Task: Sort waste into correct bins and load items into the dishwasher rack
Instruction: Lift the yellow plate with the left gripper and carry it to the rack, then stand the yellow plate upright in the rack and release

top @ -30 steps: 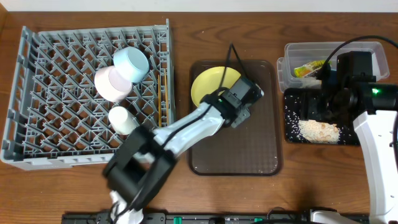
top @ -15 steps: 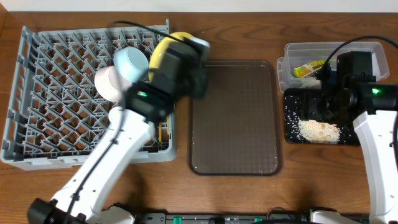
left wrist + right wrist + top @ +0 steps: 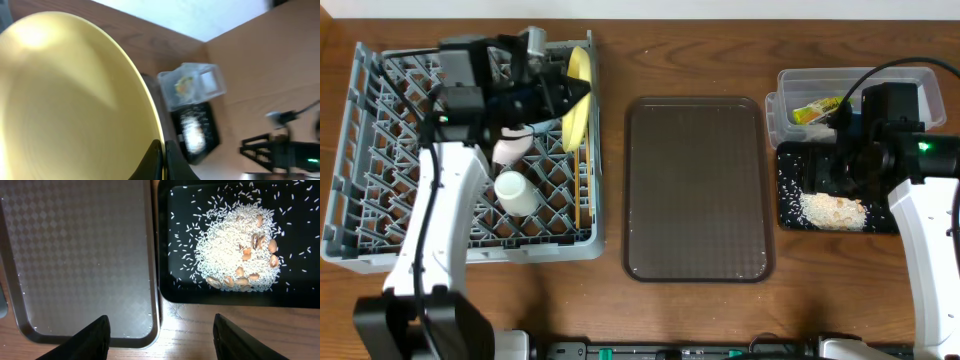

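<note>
The yellow-green plate (image 3: 577, 112) stands on edge along the grey rack's side (image 3: 595, 130), so I keep lowering it with my left gripper until it rests there, then let go.
My left gripper (image 3: 563, 97) is shut on the rim of the yellow-green plate (image 3: 580, 95), which stands on edge over the right side of the grey dishwasher rack (image 3: 380, 170). The plate (image 3: 65, 100) fills the left half of the left wrist view, with the jaws (image 3: 163, 160) pinched on its edge. The pale pink bowl (image 3: 508, 152), the white cup (image 3: 518, 192) and the chopsticks (image 3: 582, 175) are in the rack. The blue bowl is hidden under my left arm. My right gripper (image 3: 165, 340) is open and empty over the black tray (image 3: 170, 240), which holds rice (image 3: 230, 245). The wrapper (image 3: 817, 110) lies in the clear tub (image 3: 900, 80).
The dark brown serving tray (image 3: 695, 190) lies between the rack and the bins, with nothing on it. Its right edge (image 3: 150, 255) sits close beside the black tray. Bare wooden table (image 3: 820, 290) runs along the front.
My left arm lifted the plate off the brown tray and swung it left to the rack, where it now stands on edge. The right arm has not moved.
</note>
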Robot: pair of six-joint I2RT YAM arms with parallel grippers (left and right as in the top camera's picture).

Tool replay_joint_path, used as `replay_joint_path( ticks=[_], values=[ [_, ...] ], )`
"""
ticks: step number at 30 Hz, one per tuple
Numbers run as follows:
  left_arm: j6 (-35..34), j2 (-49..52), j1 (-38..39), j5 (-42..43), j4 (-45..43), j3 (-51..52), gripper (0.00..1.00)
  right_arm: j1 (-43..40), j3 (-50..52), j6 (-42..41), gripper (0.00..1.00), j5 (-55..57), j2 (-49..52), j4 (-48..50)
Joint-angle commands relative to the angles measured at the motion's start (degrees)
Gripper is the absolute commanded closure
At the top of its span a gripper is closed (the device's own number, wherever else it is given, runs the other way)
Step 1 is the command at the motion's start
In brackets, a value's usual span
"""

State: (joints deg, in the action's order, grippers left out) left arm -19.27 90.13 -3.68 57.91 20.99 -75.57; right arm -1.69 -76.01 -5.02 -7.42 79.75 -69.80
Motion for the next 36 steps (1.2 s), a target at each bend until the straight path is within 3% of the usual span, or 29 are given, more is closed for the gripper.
replay_joint_path(
  ticks=[1, 6, 13, 14, 16, 21, 25, 31, 36],
  values=[
    [-4.04, 1.84, -1.49, 10.54, -1.09, -0.2, 0.94, -0.92, -0.02, -0.09, 0.36, 0.59, -0.13, -0.07],
    [-3.98, 4.2, -2.05, 9.88, -0.94, -0.11, 0.94, -0.92, -0.02, -0.09, 0.36, 0.57, -0.13, -0.11],
    [-3.93, 6.01, -2.1, -0.33, -0.7, 1.2, 0.94, -0.92, -0.02, -0.07, 0.36, 0.57, -0.13, -0.5],
    [-3.85, 6.03, -2.1, -1.7, -0.52, 1.2, 0.92, -0.92, -0.02, -0.07, 0.37, 0.59, -0.13, -0.52],
    [-3.72, 6.03, -2.1, -3.65, -0.5, 1.2, 0.7, -0.92, -0.02, -0.07, 0.37, 0.59, -0.13, -0.5],
    [-2.95, 5.86, -2.1, -3.61, -0.74, 1.2, 0.53, -0.92, -0.02, -0.07, 0.36, 0.59, -0.13, -0.46],
    [1.14, 4.22, -2.1, -5.18, 0.59, 1.2, 0.46, -0.92, -0.02, -0.07, 0.36, 0.59, -0.13, -0.26],
    [9.4, -3.93, -2.1, -22.08, 9.77, 1.18, 0.39, -0.92, -0.02, -0.07, 0.27, 0.81, -0.13, 1.07],
    [10.71, -13.62, -2.1, -34.93, 18.95, 1.18, 0.35, -0.92, -0.02, -0.09, 0.26, 0.76, -0.13, 3.21]
  ],
)
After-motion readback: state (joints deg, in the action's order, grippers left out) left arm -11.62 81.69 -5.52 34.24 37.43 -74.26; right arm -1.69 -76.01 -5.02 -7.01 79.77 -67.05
